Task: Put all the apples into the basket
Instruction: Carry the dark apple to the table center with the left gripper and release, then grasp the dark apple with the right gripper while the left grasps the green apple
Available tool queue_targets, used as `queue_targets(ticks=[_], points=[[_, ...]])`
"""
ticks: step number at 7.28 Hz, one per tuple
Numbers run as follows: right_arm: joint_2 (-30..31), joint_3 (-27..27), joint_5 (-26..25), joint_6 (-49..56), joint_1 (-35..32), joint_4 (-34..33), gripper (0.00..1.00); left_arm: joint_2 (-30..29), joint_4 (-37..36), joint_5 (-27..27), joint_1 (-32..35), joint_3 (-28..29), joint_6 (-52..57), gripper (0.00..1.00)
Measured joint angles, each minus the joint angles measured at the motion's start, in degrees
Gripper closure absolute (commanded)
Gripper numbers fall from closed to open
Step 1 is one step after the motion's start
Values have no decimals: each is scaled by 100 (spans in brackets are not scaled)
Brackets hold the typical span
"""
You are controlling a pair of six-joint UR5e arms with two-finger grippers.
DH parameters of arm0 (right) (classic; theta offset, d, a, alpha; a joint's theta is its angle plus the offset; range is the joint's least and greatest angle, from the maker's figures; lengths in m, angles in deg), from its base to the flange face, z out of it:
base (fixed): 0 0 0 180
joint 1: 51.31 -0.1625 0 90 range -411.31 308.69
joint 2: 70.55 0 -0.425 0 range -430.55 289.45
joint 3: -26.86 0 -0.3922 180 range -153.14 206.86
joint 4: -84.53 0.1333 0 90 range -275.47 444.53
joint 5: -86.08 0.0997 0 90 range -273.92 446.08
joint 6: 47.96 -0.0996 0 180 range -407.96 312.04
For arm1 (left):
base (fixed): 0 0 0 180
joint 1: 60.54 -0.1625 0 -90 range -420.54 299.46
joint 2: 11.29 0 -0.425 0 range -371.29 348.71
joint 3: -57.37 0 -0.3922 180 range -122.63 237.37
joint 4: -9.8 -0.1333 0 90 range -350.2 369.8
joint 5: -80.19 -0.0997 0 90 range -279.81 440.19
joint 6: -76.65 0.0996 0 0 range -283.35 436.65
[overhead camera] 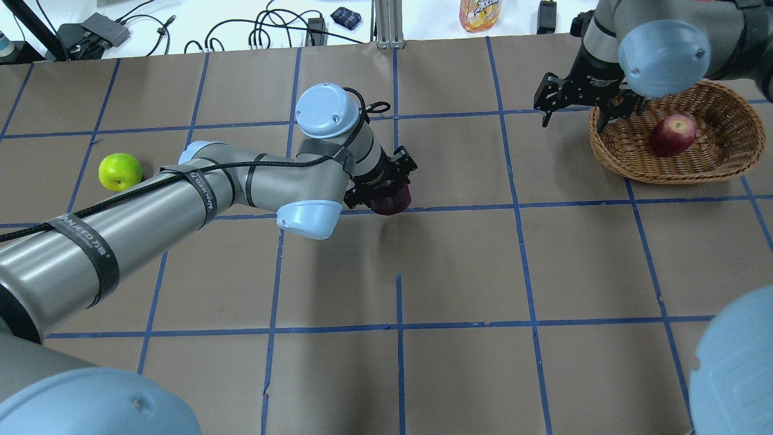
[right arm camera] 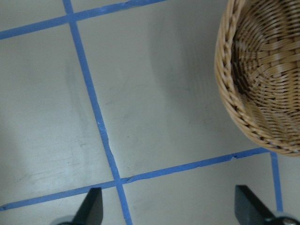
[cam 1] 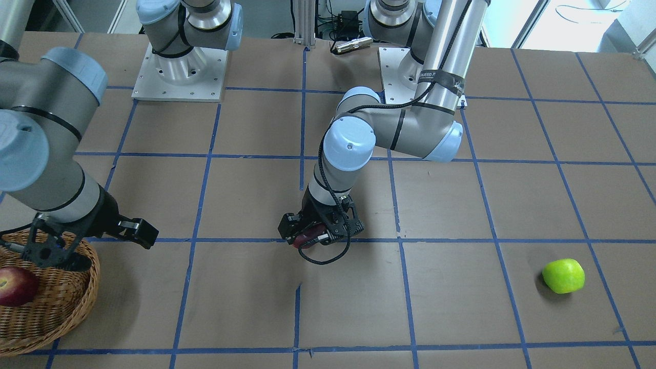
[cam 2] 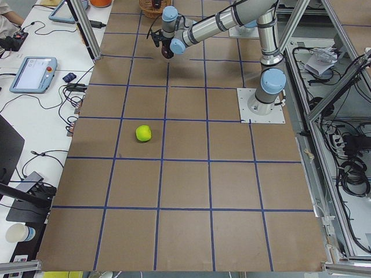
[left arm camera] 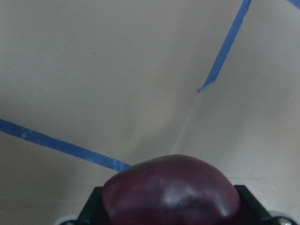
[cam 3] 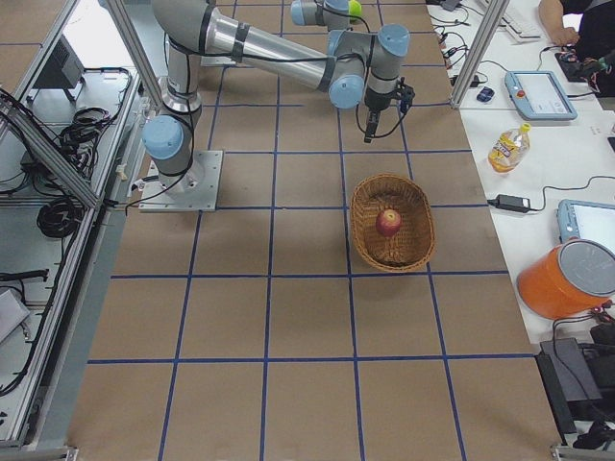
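The wicker basket is far away from my left gripper. Next, I put the dark maroon apple down halfway so my right gripper can carry it over.
My left gripper (overhead camera: 386, 188) is shut on the dark maroon apple (overhead camera: 392, 198) and holds it above the middle of the table; the apple fills the bottom of the left wrist view (left arm camera: 171, 192). The red apple (overhead camera: 672, 134) lies in the wicker basket (overhead camera: 634, 163) at the far right. My right gripper (overhead camera: 574, 113) is open and empty, just left of the basket's rim (right arm camera: 262, 84). The lime green apple (overhead camera: 120, 171) sits on the table at the far left, apart from both grippers.
The table is brown with a blue tape grid. Both arm bases (cam 1: 179, 66) stand at the robot's edge. A drink bottle (overhead camera: 480, 12), cables and tablets lie on the white bench beyond the far edge.
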Motion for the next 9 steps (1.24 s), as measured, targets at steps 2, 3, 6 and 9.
queue_targets(ticks=[2,3,6,9], points=[[-12,-52,34,-210,-144,-20,0,-21,-236,-51,-3,70,210,0],[-13,-56,104,-273,-164,-51,0,152,-253,-46,-193,92,574,0],[-14,-57,363,-1489,-353,-122,0,1015,795,-28,-1420,112,2489,0],[-261,-53,563,-3756,-1019,-464,0,1591,1988,-467,-3088,120,5115,0]])
